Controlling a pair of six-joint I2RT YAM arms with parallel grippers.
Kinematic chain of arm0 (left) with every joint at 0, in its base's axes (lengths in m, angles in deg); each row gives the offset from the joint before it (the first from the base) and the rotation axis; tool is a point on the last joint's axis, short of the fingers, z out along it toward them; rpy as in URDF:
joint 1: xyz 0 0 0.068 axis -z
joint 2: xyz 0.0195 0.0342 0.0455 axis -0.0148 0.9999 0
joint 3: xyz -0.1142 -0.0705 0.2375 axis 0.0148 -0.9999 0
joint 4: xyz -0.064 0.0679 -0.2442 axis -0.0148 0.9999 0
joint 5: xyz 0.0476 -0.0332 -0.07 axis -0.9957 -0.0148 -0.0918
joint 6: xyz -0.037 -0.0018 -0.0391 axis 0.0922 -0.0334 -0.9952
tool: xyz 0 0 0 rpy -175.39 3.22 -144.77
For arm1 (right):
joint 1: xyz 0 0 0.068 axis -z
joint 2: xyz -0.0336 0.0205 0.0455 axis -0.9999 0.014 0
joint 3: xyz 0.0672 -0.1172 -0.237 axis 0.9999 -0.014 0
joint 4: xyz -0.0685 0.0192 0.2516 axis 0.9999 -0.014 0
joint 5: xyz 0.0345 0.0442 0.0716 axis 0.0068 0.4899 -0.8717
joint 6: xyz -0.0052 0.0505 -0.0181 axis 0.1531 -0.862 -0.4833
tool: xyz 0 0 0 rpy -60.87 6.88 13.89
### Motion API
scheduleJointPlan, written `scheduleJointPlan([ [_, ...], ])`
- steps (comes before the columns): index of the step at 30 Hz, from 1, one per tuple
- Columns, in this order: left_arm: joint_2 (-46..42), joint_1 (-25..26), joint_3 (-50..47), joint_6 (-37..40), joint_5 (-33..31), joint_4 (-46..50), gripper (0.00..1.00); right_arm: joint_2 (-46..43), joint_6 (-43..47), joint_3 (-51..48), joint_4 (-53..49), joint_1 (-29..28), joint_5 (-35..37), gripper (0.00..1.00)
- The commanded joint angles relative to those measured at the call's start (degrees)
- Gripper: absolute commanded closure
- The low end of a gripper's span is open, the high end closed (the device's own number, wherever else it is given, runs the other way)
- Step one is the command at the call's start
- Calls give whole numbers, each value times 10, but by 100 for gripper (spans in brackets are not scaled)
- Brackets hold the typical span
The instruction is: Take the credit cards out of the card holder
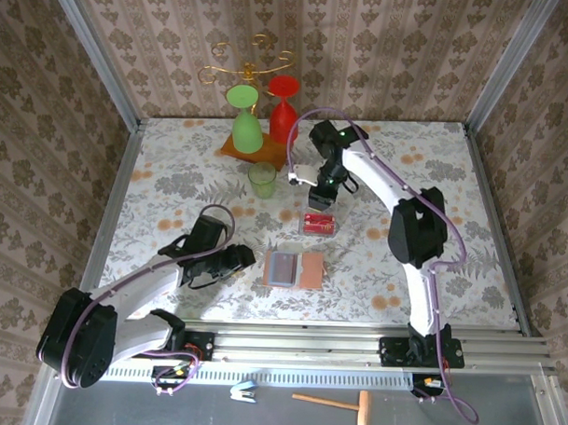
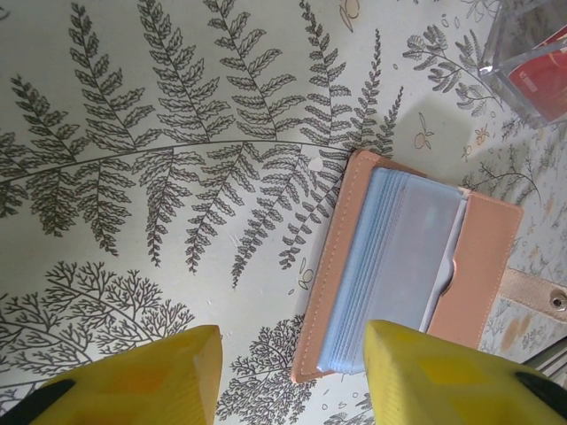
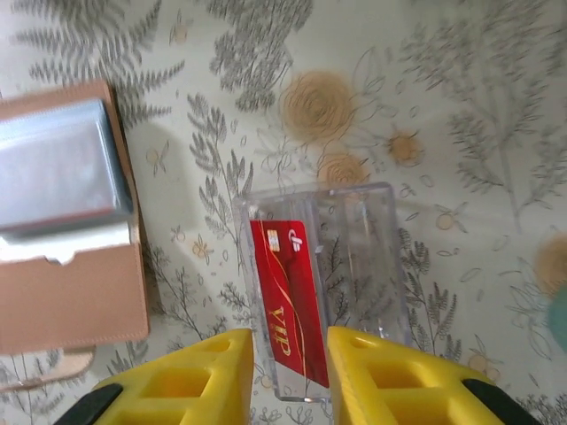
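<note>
The card holder's tan edge (image 2: pixel 315 341) is loose and the card holder's top sleeve (image 2: pixel 409 248) is empty, so my left gripper needs to hold on to that edge while my right gripper opens the sleeves.
The card holder (image 1: pixel 294 269) lies open on the table, tan outside with grey-blue sleeves (image 2: pixel 407 257), also at the left of the right wrist view (image 3: pixel 62 177). A red credit card (image 3: pixel 288 292) marked VIP leans inside a clear plastic box (image 3: pixel 363 257), which shows as a red patch (image 1: pixel 317 223) from above. My right gripper (image 3: pixel 291 354) hovers just over that box with its jaws apart and the card below the gap (image 1: pixel 320 197). My left gripper (image 2: pixel 292 354) is open, low over the table at the holder's left edge (image 1: pixel 240 259), holding nothing.
A small green cup (image 1: pixel 262 179) stands behind the box. Upturned green (image 1: pixel 246 123) and red (image 1: pixel 284 105) glasses hang over a brown wooden base (image 1: pixel 232 150) from a gold stand (image 1: pixel 247 62) at the back. A hammer (image 1: pixel 338 403) lies below the rail.
</note>
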Motion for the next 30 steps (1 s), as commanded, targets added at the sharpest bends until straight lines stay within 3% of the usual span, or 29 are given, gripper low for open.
scheduleJointPlan([
  [1, 15, 6, 11, 4, 9, -25, 54, -55, -86, -58, 70, 0, -19, 71],
  [7, 52, 24, 26, 3, 17, -62, 54, -159, -268, -205, 222, -6, -20, 71],
  [15, 90, 50, 42, -5, 20, -93, 55, -266, -595, -385, 395, -39, 16, 77],
  [20, 103, 64, 49, -5, 21, -95, 57, -301, -732, -441, 404, -78, 43, 88],
  [24, 117, 71, 44, -12, 23, -110, 58, -316, -833, -481, 420, -109, 28, 89],
  [30, 132, 87, 37, -26, 25, -130, 59, -308, -871, -500, 408, -141, 6, 96],
])
